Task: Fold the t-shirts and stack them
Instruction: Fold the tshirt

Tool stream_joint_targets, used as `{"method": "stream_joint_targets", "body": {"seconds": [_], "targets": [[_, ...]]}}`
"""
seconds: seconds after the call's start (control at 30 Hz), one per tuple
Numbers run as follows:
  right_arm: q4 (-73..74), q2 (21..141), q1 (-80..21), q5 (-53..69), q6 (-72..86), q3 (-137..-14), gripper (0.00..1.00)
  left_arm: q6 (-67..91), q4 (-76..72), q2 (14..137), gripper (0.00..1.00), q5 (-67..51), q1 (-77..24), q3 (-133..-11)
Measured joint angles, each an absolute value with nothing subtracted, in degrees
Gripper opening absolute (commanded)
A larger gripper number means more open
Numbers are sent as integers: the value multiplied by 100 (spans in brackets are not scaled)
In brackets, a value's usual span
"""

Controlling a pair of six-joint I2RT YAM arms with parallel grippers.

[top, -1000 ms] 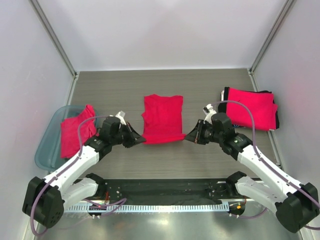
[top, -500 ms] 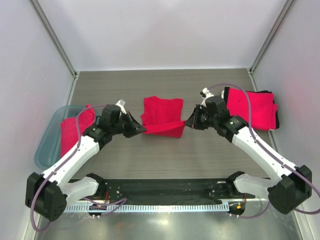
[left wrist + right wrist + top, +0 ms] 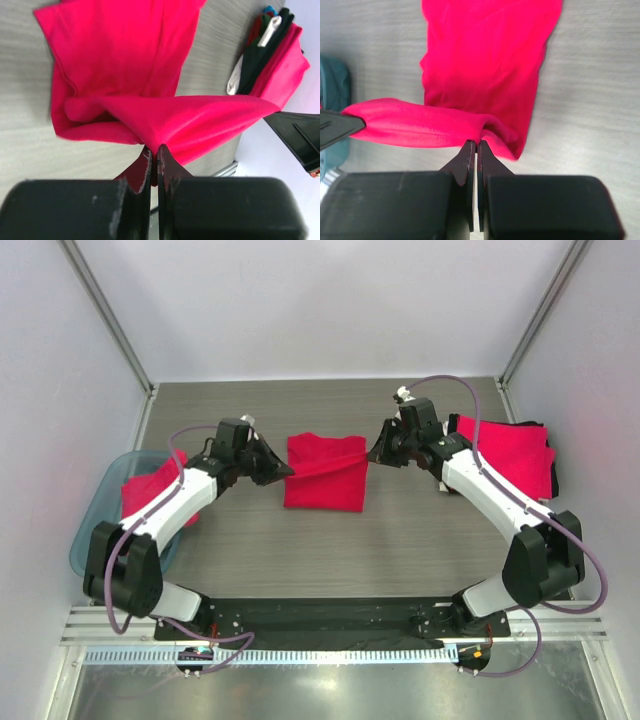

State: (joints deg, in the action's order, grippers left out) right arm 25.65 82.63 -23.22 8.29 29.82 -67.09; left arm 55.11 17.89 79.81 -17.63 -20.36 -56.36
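The lifted hem point(image 3: 330, 466) is stretched tight across the red t-shirt's width, so my left gripper should next move the hem's corner to the t-shirt's far edge point(image 3: 304, 436) and let go there.
A red t-shirt point(image 3: 325, 480) lies partly folded mid-table. My left gripper point(image 3: 287, 471) is shut on its left corner and my right gripper point(image 3: 372, 455) is shut on its right corner. The near hem hangs lifted between them, over the shirt's far half. In the left wrist view the cloth point(image 3: 165, 115) is pinched at my left gripper point(image 3: 154, 150). In the right wrist view the cloth point(image 3: 485, 75) is pinched at my right gripper point(image 3: 477, 145). A folded red shirt point(image 3: 150, 505) lies in the teal bin point(image 3: 95, 525).
A pile of red and black garments point(image 3: 505, 455) lies at the right, beside my right arm; it also shows in the left wrist view point(image 3: 272, 55). The bin sits at the table's left edge. White walls enclose the table.
Both grippers have lifted the shirt's near corners and carried them away from the bases, so the near hem now folds over the far half.
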Motion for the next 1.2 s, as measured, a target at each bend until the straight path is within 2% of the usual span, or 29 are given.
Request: {"method": "stream_joint_targets", "body": {"seconds": [0.57, 0.83, 0.87, 0.9, 0.93, 0.97, 1.03, 1.1, 1.2], "targets": [[2305, 10114, -1704, 1103, 2895, -7977, 1, 5533, 1520, 10090, 0, -1876, -1743, -7277], [2226, 10951, -1621, 1179, 2880, -8691, 1, 5542, 1500, 11045, 4, -2045, -1511, -8077], [2226, 11076, -1599, 1179, 2877, -8794, 2, 5540, 1503, 11222, 7, -2095, -1474, -8252], [2224, 11203, -1577, 1184, 2875, -8899, 3, 5535, 1481, 11424, 17, -2158, -1441, -8451], [2202, 11349, -1549, 1186, 2873, -9021, 14, 5524, 1466, 11627, 54, -2226, -1404, -8648], [2185, 11474, -1529, 1181, 2867, -9122, 27, 5470, 1476, 11854, 71, -2283, -1367, -8873], [2018, 11688, -1472, 1157, 2864, -9227, 53, 5424, 1516, 12250, 92, -2307, -1317, -9341], [1857, 11797, -1411, 1085, 2862, -9225, 66, 5347, 1531, 12495, 98, -2274, -1293, -9675], [1573, 11819, -1363, 882, 2836, -9135, 68, 5240, 1529, 12497, 99, -2193, -1267, -9756]]}}
